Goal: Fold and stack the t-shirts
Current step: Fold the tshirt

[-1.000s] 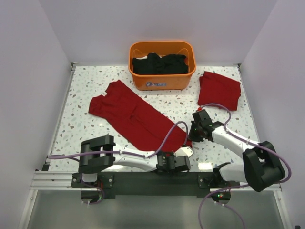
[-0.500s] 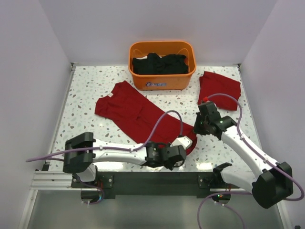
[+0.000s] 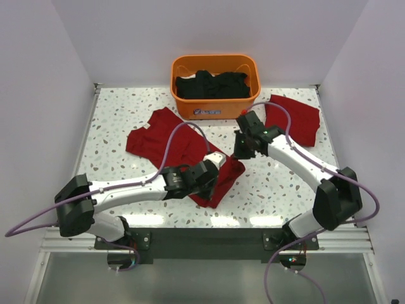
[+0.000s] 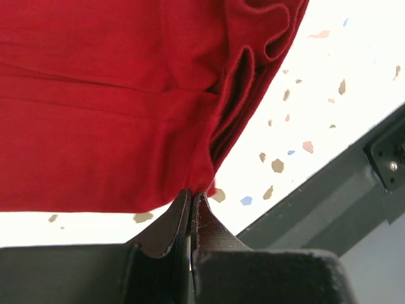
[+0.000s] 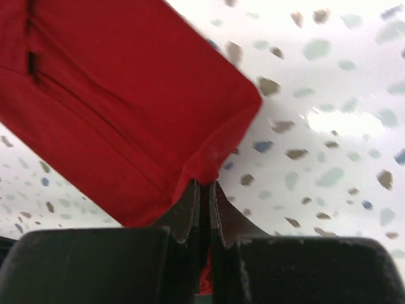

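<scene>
My left gripper is carrying the hem, both hem corners [image 4: 201, 174] gripped and the t-shirt's body flat ahead, and should continue over the body [image 3: 183, 149] until it lies flat there.
A dark-red t-shirt [image 3: 171, 142] lies half folded in the middle of the table, its lower part doubled over towards the far side. My left gripper [image 3: 212, 166] is shut on the shirt's near hem corner; the left wrist view shows the cloth [image 4: 95, 114] pinched between the closed fingers. My right gripper [image 3: 240, 151] is shut on the other hem corner; the right wrist view shows the cloth [image 5: 126, 107] hanging from the jaws above the table. A second dark-red t-shirt [image 3: 291, 118] lies folded at the back right.
An orange basket [image 3: 214, 109] holding dark clothes stands at the back centre, just beyond the right gripper. The speckled table [image 3: 285, 190] ends in walls left, right and behind. The metal rail [image 3: 202, 237] runs along the near edge.
Both grippers have carried the shirt's lower hem from the near edge up towards the far side, folding the shirt over itself. The shirt now looks shorter and bunched in the middle.
</scene>
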You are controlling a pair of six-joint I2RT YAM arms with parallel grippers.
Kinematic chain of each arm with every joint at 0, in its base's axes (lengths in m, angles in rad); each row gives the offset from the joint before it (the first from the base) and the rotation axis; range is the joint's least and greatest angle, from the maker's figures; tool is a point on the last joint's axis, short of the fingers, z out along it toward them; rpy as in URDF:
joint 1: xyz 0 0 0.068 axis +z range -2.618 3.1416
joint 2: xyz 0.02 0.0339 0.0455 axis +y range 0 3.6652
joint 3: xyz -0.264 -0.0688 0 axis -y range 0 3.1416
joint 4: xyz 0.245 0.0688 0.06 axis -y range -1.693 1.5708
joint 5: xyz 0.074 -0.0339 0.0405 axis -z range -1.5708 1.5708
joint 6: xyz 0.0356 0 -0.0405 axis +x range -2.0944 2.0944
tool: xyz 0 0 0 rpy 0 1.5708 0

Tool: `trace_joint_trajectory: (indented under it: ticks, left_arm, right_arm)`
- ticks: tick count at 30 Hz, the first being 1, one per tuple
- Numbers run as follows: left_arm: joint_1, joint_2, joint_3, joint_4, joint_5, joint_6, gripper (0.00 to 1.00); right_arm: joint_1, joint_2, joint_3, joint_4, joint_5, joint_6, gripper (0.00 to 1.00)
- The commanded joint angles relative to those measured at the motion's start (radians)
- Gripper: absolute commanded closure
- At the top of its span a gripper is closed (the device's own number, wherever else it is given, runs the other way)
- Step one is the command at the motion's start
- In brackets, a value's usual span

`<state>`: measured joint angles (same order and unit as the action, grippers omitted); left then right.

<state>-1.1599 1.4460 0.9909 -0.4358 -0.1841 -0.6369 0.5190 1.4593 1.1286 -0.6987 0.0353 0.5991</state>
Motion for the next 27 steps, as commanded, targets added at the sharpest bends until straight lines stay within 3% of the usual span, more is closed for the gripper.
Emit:
trace_joint_trajectory:
  ticks: [1, 14, 27]
  left_arm:
    - [0.066, -0.097, -0.032, 0.003, 0.014, -0.020, 1.00]
    - [0.337, -0.190, -0.100, -0.133, -0.063, -0.027, 1.00]
    - [0.483, -0.177, -0.146, -0.133, -0.138, -0.012, 1.00]
  right_arm:
    - [0.053, 0.094, 0.141, -0.010, 0.014, -0.010, 0.98]
    - [0.113, 0.383, 0.427, -0.035, 0.008, -0.001, 0.97]
    - [0.127, 0.582, 0.609, -0.031, 0.043, -0.005, 0.94]
